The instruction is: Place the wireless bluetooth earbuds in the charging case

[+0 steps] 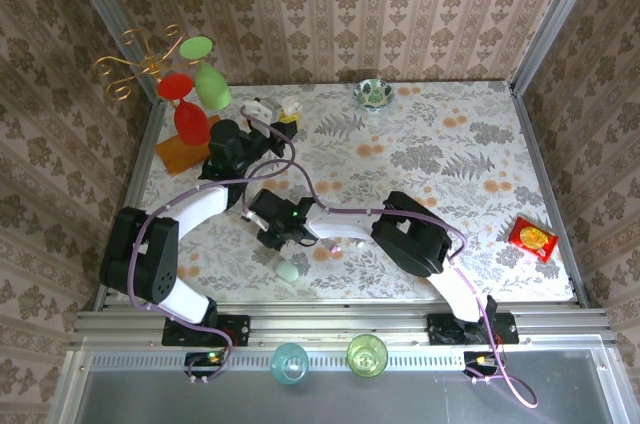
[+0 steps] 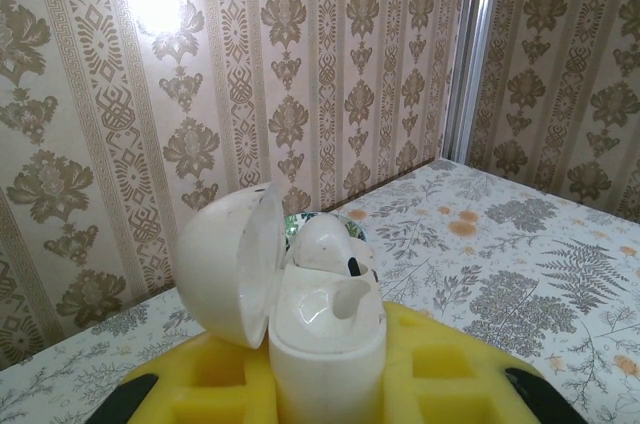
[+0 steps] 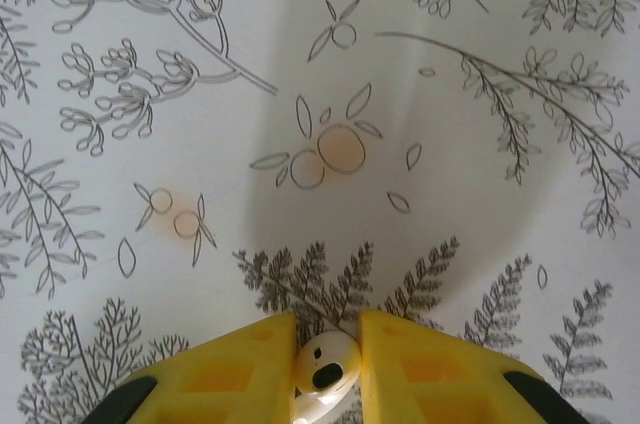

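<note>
The earbud's stem (image 3: 313,407) tilts back under the right gripper's fingers, so the robot should put the earbud down and grip it at a different angle before reaching the case.
My left gripper (image 2: 325,384) is shut on the white charging case (image 2: 325,344), which stands upright between the yellow pads (image 2: 450,364) with its lid (image 2: 225,264) swung open to the left. One whitish earbud (image 2: 325,244) sits in the case, beside an empty socket (image 2: 350,294). In the top view this gripper (image 1: 262,114) is raised near the back left. My right gripper (image 3: 327,364) is low over the tablecloth, and its yellow pads (image 3: 240,374) press on both sides of a second whitish earbud (image 3: 325,366). It is at centre-left in the top view (image 1: 275,234).
A mint pebble-like case (image 1: 288,269) lies just in front of the right gripper. A rack with red and green glasses (image 1: 195,94) stands at the back left, a small glass bowl (image 1: 373,92) at the back, and a red packet (image 1: 533,238) at the right edge.
</note>
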You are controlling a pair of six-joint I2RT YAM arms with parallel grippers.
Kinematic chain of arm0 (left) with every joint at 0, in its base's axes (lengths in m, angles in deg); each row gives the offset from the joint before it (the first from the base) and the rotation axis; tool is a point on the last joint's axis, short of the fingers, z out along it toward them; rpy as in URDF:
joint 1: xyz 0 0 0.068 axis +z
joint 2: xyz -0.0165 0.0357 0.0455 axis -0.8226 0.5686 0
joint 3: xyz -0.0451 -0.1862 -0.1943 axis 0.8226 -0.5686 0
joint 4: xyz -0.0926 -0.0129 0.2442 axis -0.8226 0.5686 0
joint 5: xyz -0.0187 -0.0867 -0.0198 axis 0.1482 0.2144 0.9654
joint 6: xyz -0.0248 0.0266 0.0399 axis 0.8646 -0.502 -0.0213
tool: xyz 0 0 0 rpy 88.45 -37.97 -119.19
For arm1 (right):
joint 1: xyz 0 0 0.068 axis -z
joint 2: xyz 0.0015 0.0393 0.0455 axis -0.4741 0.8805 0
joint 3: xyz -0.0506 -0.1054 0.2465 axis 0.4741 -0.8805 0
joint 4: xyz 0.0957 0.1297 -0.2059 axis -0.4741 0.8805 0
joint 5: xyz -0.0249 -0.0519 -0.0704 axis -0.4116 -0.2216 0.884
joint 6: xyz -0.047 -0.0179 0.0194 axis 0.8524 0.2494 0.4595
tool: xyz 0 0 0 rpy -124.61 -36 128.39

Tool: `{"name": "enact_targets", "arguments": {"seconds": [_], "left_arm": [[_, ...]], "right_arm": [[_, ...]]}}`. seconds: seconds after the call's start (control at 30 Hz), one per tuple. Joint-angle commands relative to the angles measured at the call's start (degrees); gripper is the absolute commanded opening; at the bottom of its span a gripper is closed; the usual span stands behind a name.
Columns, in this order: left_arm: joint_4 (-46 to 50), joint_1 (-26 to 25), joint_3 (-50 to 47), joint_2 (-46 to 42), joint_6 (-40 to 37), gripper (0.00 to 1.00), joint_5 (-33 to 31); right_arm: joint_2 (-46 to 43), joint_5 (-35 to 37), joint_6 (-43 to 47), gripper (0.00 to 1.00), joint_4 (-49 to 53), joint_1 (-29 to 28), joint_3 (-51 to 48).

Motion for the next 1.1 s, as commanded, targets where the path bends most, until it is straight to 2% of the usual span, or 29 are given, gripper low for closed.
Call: {"name": "enact_targets", "arguments": {"seconds": [0.0, 0.27, 0.53, 0.67, 0.83, 0.93, 1.07], "left_arm": [[-0.62, -0.31, 1.0, -1.94, -1.33, 0.0, -0.33], [0.1, -0.89, 0.69, -2.22, -2.21, 0.0, -0.73], [0.09, -1.6, 0.81, -1.51, -2.28, 0.0, -0.53], [0.1, -1.6, 0.93, -1.56, -2.17, 0.0, -0.38], [-0.18, -1.6, 1.06, -1.59, -1.69, 0.0, 0.01], [-0.07, -1.6, 1.34, -1.55, -1.86, 0.0, 0.27], [-0.15, -1.46, 1.52, -1.44, -1.86, 0.0, 0.37]], "right_arm": [[-3.74, 0.43, -0.35, 0.24, 3.36, 1.02, -4.59], [-12.43, 2.91, -0.97, 0.24, 1.19, 5.09, -19.3], [-18.89, 7.16, -0.68, 0.25, 0.89, 11.97, -30.77], [-21.52, 10.3, -0.53, 0.26, 0.95, 15.51, -33.69], [-24.21, 8.32, -2.91, 0.26, 1.13, 20.39, -34.44], [-24.33, 8.28, -3.43, 0.27, 1.4, 21.2, -34.34], [-23.54, 8.47, -3.93, 0.35, 3.16, 21.1, -33.07]]}}
